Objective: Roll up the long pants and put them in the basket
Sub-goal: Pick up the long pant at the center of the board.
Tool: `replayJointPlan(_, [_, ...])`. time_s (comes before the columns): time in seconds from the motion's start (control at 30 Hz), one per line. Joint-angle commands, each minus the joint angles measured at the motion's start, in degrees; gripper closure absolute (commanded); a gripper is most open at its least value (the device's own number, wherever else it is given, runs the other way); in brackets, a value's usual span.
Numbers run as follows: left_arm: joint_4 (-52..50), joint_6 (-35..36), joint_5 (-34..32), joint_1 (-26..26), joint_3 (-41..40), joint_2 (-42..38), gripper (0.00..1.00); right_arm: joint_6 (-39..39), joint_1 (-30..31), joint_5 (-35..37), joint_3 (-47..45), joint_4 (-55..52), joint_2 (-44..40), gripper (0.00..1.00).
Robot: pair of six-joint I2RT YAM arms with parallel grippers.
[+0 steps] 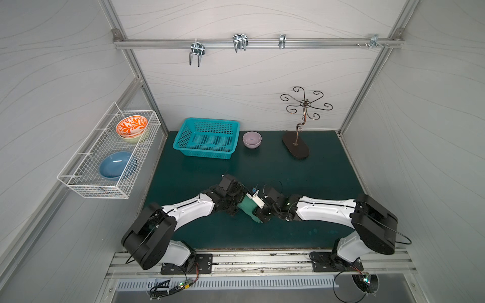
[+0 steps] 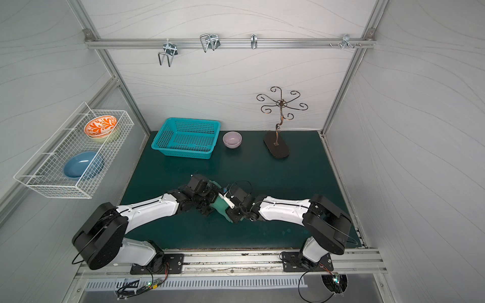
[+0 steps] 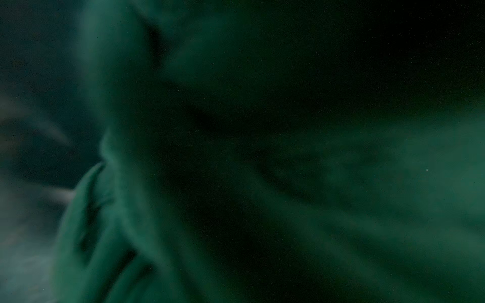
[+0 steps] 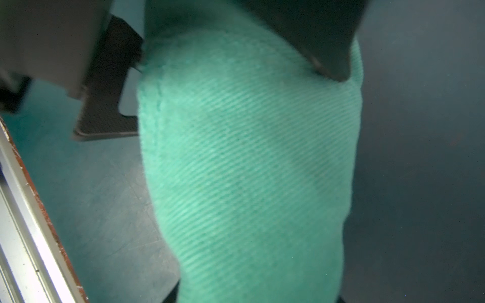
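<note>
I should close my left gripper on the roll's far end (image 2: 215, 185) and carry the roll to the turquoise basket, since my right gripper holds the roll's near end (image 2: 226, 216), away from it.
The long pants (image 1: 248, 207) (image 2: 220, 206) are a short, tight mid-green roll held just above the mat, between the two wrists at mid-table. In the right wrist view the roll (image 4: 249, 157) fills the middle, and my right gripper (image 4: 257, 299) (image 1: 259, 214) is shut on its near end. My left gripper (image 1: 239, 201) (image 2: 211, 200) meets the roll from the other side. Its black fingers (image 4: 107, 86) stand wide on either side of the cloth, open. The left wrist view shows only dark, blurred green cloth (image 3: 393, 170) pressed close to the lens.
A turquoise basket (image 1: 207, 137), a lilac bowl (image 1: 252, 139) and a curly metal stand (image 1: 296, 147) line the back of the dark teal mat (image 1: 301, 178). On the left wall hangs a white wire rack (image 1: 110, 157) with bowls. A metal rail (image 1: 262, 258) runs along the front.
</note>
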Motion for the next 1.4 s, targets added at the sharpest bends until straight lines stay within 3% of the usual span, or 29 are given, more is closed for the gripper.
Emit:
replayJointPlan(0.0, [4.8, -0.9, 2.5, 0.3, -0.2, 2.8, 0.0, -0.4, 0.0, -1.9, -3.0, -5.9, 2.9, 0.69])
replayJointPlan(0.2, [8.7, -1.2, 3.7, 0.3, -1.7, 6.9, 0.01, -1.1, 0.0, -1.6, -2.4, -6.9, 2.4, 0.69])
replayJointPlan(0.27, [10.8, -1.2, 4.2, 0.3, -2.2, 8.2, 0.07, -1.2, 0.0, -1.4, -2.2, -7.2, 2.4, 0.69])
replayJointPlan(0.43, [13.9, -1.6, 4.9, 0.3, -2.5, 10.8, 0.29, -1.3, 0.1, -1.4, -1.6, -7.9, 2.2, 0.68])
replayJointPlan(0.57, [14.4, -1.1, 4.9, 0.3, -2.4, 10.6, 0.53, -0.8, -0.1, -0.9, -0.7, -9.3, 1.1, 0.64])
replayJointPlan(0.63, [14.3, -0.5, 4.5, 0.3, -2.3, 9.7, 0.65, -0.3, -0.1, -0.1, 0.3, -10.5, -0.3, 0.54])
replayJointPlan(0.7, [13.5, 0.4, 3.7, 0.6, -1.6, 7.9, 0.74, 0.3, -0.7, 0.6, 1.9, -12.4, -2.6, 0.36])
replayJointPlan(0.87, [13.1, 1.7, 2.8, 2.6, -0.8, 3.0, 0.93, 0.3, -3.1, 3.1, 6.7, -18.3, -12.3, 0.03])
replayJointPlan(1.0, [11.7, 1.9, 2.4, 5.1, 0.0, -2.2, 0.95, 0.6, -6.8, 4.7, 9.3, -22.6, -20.5, 0.01])
replayJointPlan(1.17, [7.2, 3.3, 1.8, 9.5, 3.8, -8.8, 0.95, 3.8, -14.8, 7.1, 5.3, -22.8, -30.6, 0.01])
replayJointPlan(1.37, [3.6, 5.7, 3.8, 17.6, 13.7, -9.4, 0.95, 6.3, -24.5, 3.3, 1.4, -23.8, -35.9, 0.01])
